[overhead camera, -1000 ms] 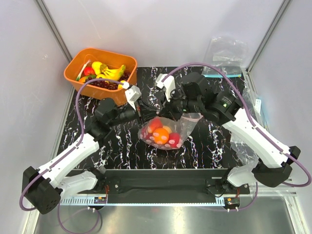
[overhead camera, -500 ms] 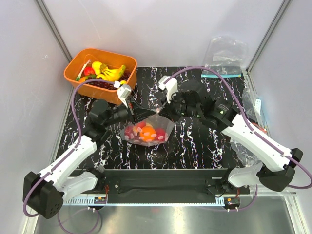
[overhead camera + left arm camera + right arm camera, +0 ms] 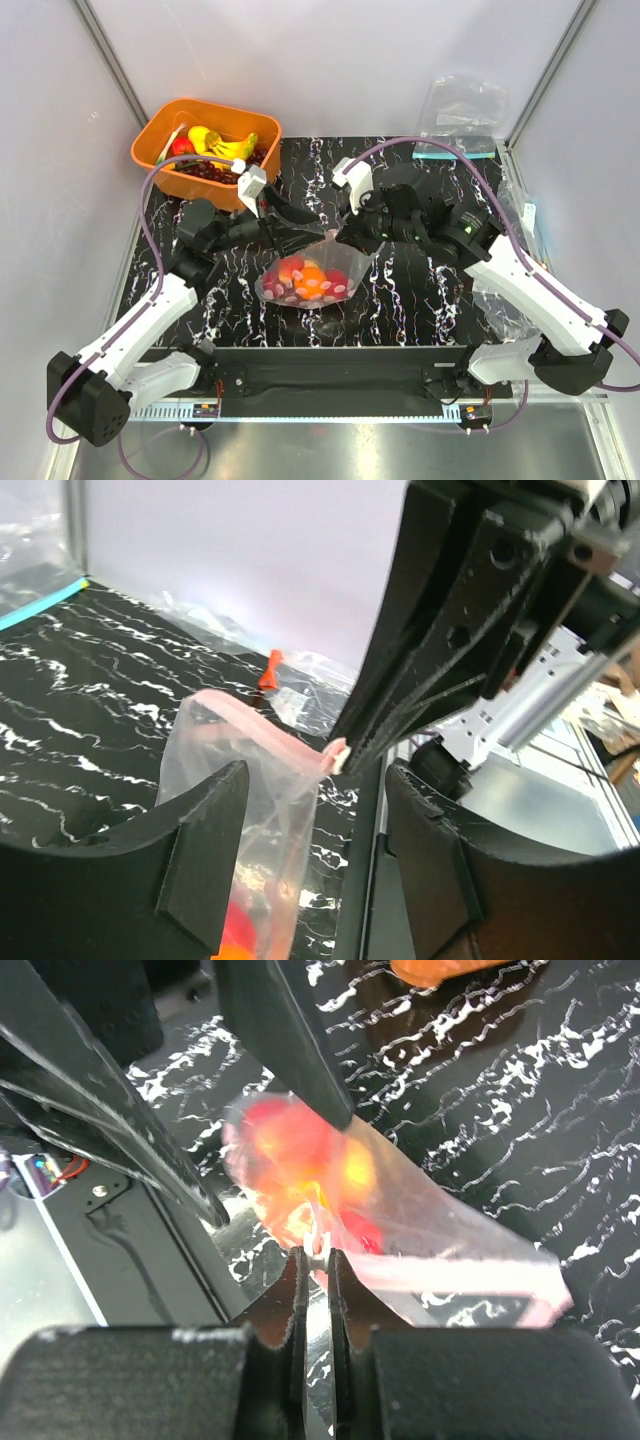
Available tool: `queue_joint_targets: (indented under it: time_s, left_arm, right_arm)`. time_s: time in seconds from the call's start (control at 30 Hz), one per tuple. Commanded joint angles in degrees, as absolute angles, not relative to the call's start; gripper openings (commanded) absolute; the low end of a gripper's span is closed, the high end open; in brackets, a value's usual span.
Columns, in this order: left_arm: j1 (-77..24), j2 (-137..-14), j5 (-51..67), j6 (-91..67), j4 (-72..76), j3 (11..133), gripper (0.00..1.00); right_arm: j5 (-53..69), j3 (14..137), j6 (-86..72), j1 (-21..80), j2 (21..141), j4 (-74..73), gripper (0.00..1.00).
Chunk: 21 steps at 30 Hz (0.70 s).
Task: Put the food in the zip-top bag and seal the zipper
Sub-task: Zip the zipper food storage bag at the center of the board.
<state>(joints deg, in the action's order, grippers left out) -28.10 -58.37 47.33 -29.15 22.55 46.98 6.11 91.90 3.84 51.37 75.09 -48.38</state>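
Observation:
Next, my left gripper takes hold of the pink zipper's end (image 3: 324, 760) before I pull the slider along, because the bag is hanging from the white slider (image 3: 318, 1256) in my right gripper.
The clear zip-top bag (image 3: 312, 262) hangs low over the black mat with the food (image 3: 308, 281) inside: an orange and red round fruits. My right gripper (image 3: 336, 236) is shut on the end of the pink zipper (image 3: 262, 728), and its own view shows the pinch at the strip (image 3: 318, 1256). My left gripper (image 3: 305, 228) stands open just left of that pinch. In its wrist view the bag (image 3: 240, 810) sits between the spread fingers (image 3: 200, 850), nearer the left one. The fruits glow through the plastic (image 3: 300, 1160).
An orange bin (image 3: 150, 150) with bananas and grapes stands at the back left. A clear bag with a teal strip (image 3: 460, 110) lies at the back right, and more loose plastic (image 3: 510, 210) sits along the right edge of the black marbled mat (image 3: 420, 290).
My left gripper has opened and let go of the bag's mouth. The bag moved left over the mat and now hangs from the right gripper alone.

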Motion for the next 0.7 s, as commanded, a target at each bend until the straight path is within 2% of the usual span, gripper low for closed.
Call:
queue_joint_targets:
  time_s: [0.0,0.13,0.53,0.67]
  left_arm:
    - [-28.56,-58.54,51.06,-27.51,25.48,49.48,0.63]
    - [-29.0,-57.13,51.85,-25.84,25.93,49.57,0.7]
    - [-30.32,-60.2,53.09,-24.08,29.0,49.66,0.7]
    - [-31.03,-62.84,54.75,-23.38,31.2,50.27,0.57]
  right_arm:
    - [8.35,95.97,4.22,51.33,74.71,-47.55,0.0]
    - [10.54,99.13,4.66,51.24,75.32,-48.69,0.0]
    - [14.68,103.27,5.71,51.24,77.69,-53.78,0.0]
    - [14.85,103.36,5.27,51.24,78.66,-55.63,0.01]
